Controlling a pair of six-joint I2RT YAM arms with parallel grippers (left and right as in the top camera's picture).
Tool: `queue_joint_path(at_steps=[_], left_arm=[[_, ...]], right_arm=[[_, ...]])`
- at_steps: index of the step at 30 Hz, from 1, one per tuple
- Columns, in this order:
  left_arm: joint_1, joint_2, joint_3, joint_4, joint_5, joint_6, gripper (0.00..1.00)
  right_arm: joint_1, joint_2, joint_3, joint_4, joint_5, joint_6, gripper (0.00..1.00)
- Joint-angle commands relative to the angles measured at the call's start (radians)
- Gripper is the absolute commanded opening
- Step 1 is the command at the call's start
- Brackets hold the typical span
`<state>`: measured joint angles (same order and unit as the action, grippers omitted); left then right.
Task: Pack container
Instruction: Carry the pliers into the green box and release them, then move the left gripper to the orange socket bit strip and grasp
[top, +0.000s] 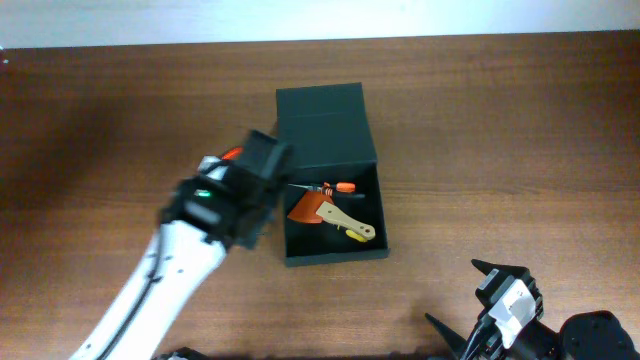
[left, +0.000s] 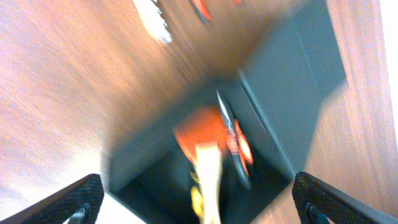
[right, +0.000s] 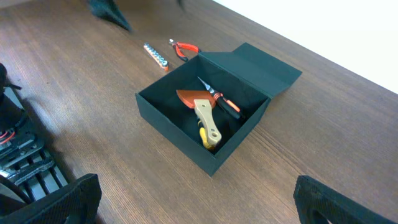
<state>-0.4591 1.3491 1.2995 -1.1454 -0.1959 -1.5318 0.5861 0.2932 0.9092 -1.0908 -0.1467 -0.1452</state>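
A clear part of the bottom (top: 305, 240) shows in the box beside the orange scraper. The strip of bits (left: 153, 21) will fit there completely when I lower it in.
The container (top: 335, 260) is a dark green-black box, open, its flap lid (top: 325, 125) folded back flat. Inside lie an orange scraper with a cream handle (top: 312, 210), orange-handled cutters (top: 337, 187) and a small yellow item (top: 355, 237). The right wrist view shows the box (right: 214, 158), scraper (right: 205, 115) and cutters (right: 225, 106). My left gripper (left: 199, 211) is open and empty, hovering over the box's left side; its view is blurred, showing the scraper (left: 202, 130) below. My right gripper (right: 196, 205) is open and empty, high at the front right (top: 480, 300), apart from the box.
Red-handled pliers (right: 185, 47) and a strip of bits (right: 155, 54) lie on the wooden table left of the box, mostly hidden under my left arm (top: 215, 205) in the overhead view. A white wall edge runs along the table's back.
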Motion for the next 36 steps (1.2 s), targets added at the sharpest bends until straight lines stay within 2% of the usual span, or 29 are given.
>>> queue_joint_path(at_steps=[1,6,11,18,24,32,36], left_arm=[[0.136,0.040,0.066,-0.126,-0.078,0.015,0.99],[0.313,0.163,0.097,-0.172,0.014,0.072,0.99],[0.394,0.305,0.097,-0.141,0.081,0.072,1.00],[0.405,0.453,0.068,0.024,0.142,0.080,1.00],[0.405,0.491,-0.018,0.171,0.165,0.087,1.00],[0.411,0.545,-0.056,0.238,0.194,0.087,1.00],[0.411,0.581,-0.055,0.249,0.227,0.087,0.96]], right_arm=[[0.002,-0.008,-0.002,0.006,0.009,0.008,0.99],[0.002,-0.008,-0.002,0.006,0.009,0.008,0.99],[0.002,-0.008,-0.002,0.006,0.009,0.008,0.99],[0.002,-0.008,-0.002,0.006,0.009,0.008,0.99],[0.002,-0.008,-0.002,0.006,0.009,0.008,0.99],[0.002,-0.008,-0.002,0.006,0.009,0.008,0.99],[0.002,-0.008,-0.002,0.006,0.009,0.008,0.99]])
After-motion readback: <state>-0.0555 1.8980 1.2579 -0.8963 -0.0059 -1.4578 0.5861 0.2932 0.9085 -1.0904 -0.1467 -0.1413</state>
